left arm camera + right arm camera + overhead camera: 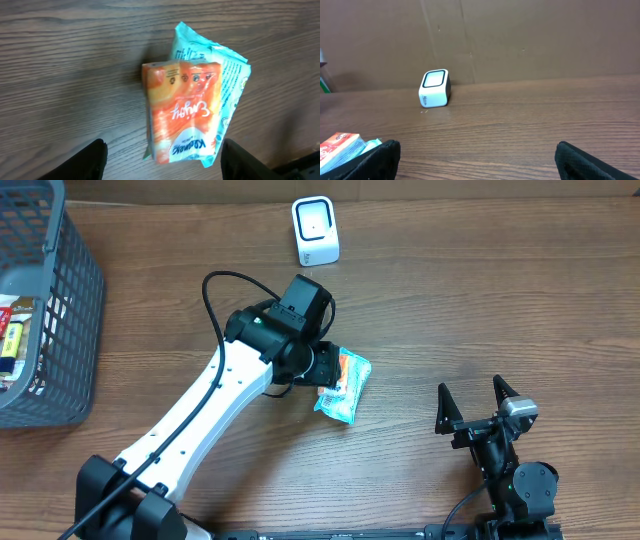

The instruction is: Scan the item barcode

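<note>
I should take only the orange-and-white packet [185, 107] with my left gripper, because it covers the teal wrapper [344, 406]. I should then put the packet down toward the basket, clear of the wrapper.
The item is an orange-and-white packet [347, 383] on a teal wrapper, lying flat on the wooden table just right of my left wrist. In the left wrist view the packet [187, 110] lies between my left gripper's [164, 159] dark fingers [91, 163], which stand apart from it on both sides; the gripper is open. The white barcode scanner [315, 230] stands upright at the table's far edge, its window facing the arms, and it also shows in the right wrist view as the scanner [434, 88]. My right gripper [471, 390] rests at the front right, open and empty [480, 161].
A grey mesh basket [70, 300] with several packaged goods stands at the far left. A brown cardboard wall [530, 40] backs the table behind the scanner. The item's edge [340, 147] shows at the lower left of the right wrist view.
</note>
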Motion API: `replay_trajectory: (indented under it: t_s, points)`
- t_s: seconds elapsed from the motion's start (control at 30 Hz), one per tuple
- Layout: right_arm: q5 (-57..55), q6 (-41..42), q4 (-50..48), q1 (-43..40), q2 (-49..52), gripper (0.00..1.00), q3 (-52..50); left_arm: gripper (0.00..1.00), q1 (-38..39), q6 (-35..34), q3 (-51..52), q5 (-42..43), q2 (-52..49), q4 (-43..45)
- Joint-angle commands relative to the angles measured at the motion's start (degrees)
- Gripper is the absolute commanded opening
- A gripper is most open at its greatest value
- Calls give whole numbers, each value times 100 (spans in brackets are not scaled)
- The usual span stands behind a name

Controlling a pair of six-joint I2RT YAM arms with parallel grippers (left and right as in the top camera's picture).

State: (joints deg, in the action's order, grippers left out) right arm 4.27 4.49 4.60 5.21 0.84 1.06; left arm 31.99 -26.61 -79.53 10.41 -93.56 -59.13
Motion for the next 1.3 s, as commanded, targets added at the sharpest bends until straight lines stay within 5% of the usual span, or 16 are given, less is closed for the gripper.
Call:
replay_trajectory:
  t_s: [0.0, 0.47, 0.73, 0.97, 1.27]
  points:
    - [7, 20, -20, -20, -68, 100, -61, 61, -7, 136, 103, 299, -284, 144]
    - [7, 20, -20, -20, -68, 100, -61, 60, 33, 262, 184, 511, -739, 496]
    - [7, 20, -20, -20, -68, 100, -61, 44, 39, 262, 181, 509, -739, 540]
    - [7, 20, -17, -20, -68, 100, -61, 21, 0, 267, 170, 507, -723, 538]
    - [4, 20, -17, -20, -68, 100, -61, 14, -236, 437, -326, 57, -376, 184]
